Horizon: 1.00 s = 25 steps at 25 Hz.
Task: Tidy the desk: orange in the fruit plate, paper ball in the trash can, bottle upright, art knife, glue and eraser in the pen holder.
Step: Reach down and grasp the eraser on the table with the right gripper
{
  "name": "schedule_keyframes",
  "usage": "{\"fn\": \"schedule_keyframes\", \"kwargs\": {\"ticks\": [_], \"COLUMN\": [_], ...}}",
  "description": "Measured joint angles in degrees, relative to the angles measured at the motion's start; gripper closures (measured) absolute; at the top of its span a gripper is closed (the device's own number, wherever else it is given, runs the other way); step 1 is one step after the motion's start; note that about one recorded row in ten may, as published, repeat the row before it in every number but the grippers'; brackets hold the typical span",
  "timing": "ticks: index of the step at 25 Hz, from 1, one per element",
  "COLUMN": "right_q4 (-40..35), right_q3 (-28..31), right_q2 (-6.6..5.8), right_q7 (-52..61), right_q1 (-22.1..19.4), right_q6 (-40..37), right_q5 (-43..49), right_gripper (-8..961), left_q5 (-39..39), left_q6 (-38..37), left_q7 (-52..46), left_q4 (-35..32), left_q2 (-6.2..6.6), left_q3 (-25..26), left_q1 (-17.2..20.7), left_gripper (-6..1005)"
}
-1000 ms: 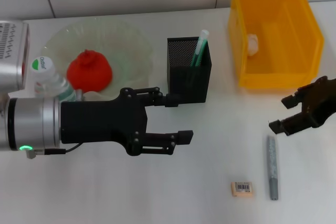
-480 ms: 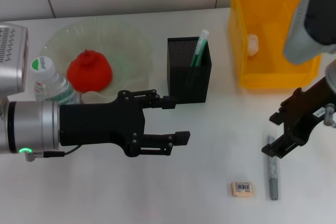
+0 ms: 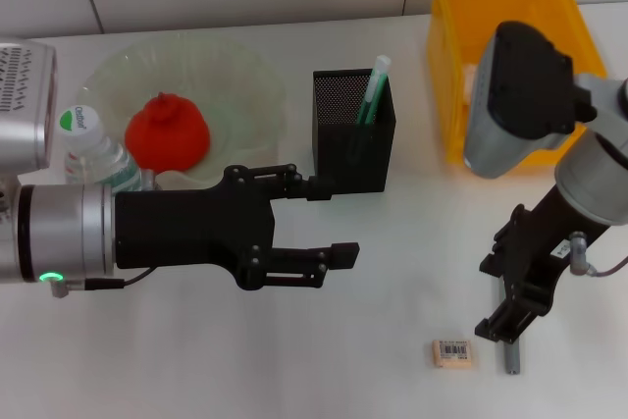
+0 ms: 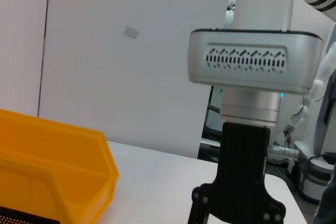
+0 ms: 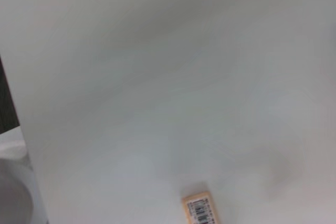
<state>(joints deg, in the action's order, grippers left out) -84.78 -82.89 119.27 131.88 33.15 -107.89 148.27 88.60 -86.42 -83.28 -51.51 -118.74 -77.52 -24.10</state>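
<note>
The tan eraser is clear of the art knife, so my right gripper should keep bringing its open fingers down toward the eraser until they are around it.
My right gripper stands open, pointing down over the grey art knife, of which only the near tip shows. The tan eraser lies just left of it on the table. My left gripper hovers open and empty at mid-table, in front of the black mesh pen holder, which has the green glue in it. The reddish orange sits in the glass fruit plate. The bottle stands upright behind my left arm. My right arm partly hides the paper ball.
The yellow trash can stands at the back right, partly behind my right arm's wrist. A grey part of my left arm sits at the far left edge.
My right arm has swung in from the right edge and come down over the art knife, covering most of it. My left arm has stayed put.
</note>
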Motion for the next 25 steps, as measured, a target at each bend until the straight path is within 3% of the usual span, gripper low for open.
{"fn": "schedule_keyframes", "kwargs": {"ticks": [25], "right_q4": [11.7], "right_q3": [-12.5], "right_q2": [0.34], "right_q7": [2.9], "right_q1": [7.2], "right_q6": [5.2], "right_q5": [-0.1], "right_gripper": [191], "left_q5": [0.0], "left_q6": [0.0], "left_q7": [0.7], "left_q4": [1.8], "left_q2": [-0.09], "left_q3": [-0.1], "left_q1": [-0.8], "left_gripper": [214]}}
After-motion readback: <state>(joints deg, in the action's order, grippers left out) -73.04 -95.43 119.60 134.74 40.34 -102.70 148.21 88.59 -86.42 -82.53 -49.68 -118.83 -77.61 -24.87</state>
